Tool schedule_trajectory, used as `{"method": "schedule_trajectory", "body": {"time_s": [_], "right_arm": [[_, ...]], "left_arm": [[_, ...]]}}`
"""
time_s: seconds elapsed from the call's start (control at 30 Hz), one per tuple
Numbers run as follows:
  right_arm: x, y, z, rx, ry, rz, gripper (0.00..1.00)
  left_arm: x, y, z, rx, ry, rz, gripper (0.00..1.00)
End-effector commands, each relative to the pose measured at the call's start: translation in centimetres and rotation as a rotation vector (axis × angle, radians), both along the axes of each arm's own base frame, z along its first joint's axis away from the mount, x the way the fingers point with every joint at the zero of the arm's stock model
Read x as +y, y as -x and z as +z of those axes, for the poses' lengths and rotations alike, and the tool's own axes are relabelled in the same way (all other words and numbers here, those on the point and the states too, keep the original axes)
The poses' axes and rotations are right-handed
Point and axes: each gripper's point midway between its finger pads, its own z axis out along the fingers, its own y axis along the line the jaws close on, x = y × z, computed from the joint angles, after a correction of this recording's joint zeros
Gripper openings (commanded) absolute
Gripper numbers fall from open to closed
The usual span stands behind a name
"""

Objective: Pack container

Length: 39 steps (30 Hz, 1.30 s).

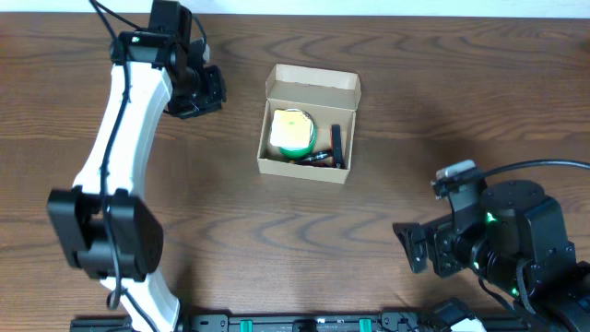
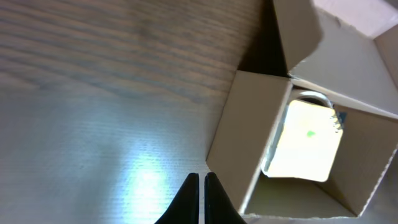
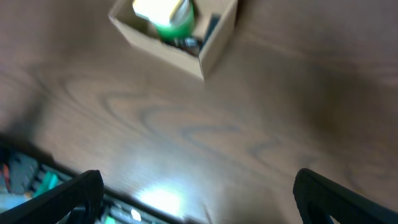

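The open flap lid (image 1: 313, 87) has only my left gripper waiting next to it, so next my right gripper moves up to the lid's opposite end (image 1: 356, 91) before both grippers fold the lid closed.
The container (image 1: 307, 164) is a tan cardboard box at the table's middle, its flap lid (image 1: 313, 83) standing open at the far side. Inside lie a green roll with a square yellow pad on top (image 1: 293, 132), and two small black items (image 1: 336, 146). My left gripper (image 1: 215, 96) hovers left of the box, shut with nothing between its fingers. In the left wrist view its tips (image 2: 201, 182) meet just beside the container's side wall (image 2: 245, 124), with a bright square pad (image 2: 305, 140) inside. My right gripper (image 1: 412, 247) stands open at the front right, well away. Its wrist view shows the container (image 3: 211, 53) far ahead of the gripper (image 3: 199, 190).
The wooden table (image 1: 277, 240) carries nothing else near the box. A black rail with green parts (image 1: 313, 323) runs along the front edge, close under the right arm.
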Motion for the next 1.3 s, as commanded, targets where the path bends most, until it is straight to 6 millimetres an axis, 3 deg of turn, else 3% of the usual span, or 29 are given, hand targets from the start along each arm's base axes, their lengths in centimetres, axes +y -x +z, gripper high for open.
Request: {"method": "schedule_trajectory", "body": {"time_s": [0.0, 0.07, 0.13, 0.17, 0.5, 0.7, 0.87, 1.07, 1.27], "right_arm": [[0.5, -1.2, 0.2, 0.002, -0.061, -0.061, 0.95], [0.4, -2.5, -0.5, -0.006, -0.057, -0.109, 0.59], [0.1, -4.4, -2.5, 0.014, -0.047, -0.211, 0.04], [0.1, -4.9, -3.2, 0.023, -0.048, -0.234, 0.01], [0.6, -14.6, -13.6, 0.171, -0.119, -0.397, 0.01], [-0.5, -20.6, -18.7, 0.27, -0.311, -0.424, 0.01], [0.1, -24.0, -22.1, 0.331, -0.515, -0.413, 0.01], [2.0, -27.0, -25.5, 0.369, -0.687, -0.412, 0.01], [3.4, -29.4, -26.6, 0.354, -0.818, -0.41, 0.01]], "left_arm": [[-1.5, -0.8, -1.5, 0.021, 0.138, -0.06, 0.06], [-2.5, -1.9, -2.0, 0.016, 0.231, -0.059, 0.06], [-2.6, -3.4, -3.4, 0.022, 0.261, 0.007, 0.06], [-2.7, -3.8, -3.7, 0.022, 0.267, 0.021, 0.06], [-5.0, -8.5, -6.6, 0.001, 0.46, 0.121, 0.06], [-5.9, -9.0, -9.0, 0.049, 0.526, 0.138, 0.06], [-6.2, -8.9, -10.0, 0.072, 0.531, 0.141, 0.06], [-7.4, -9.1, -9.8, 0.044, 0.533, 0.109, 0.06], [-8.2, -9.0, -9.8, 0.041, 0.531, 0.094, 0.06]]}}
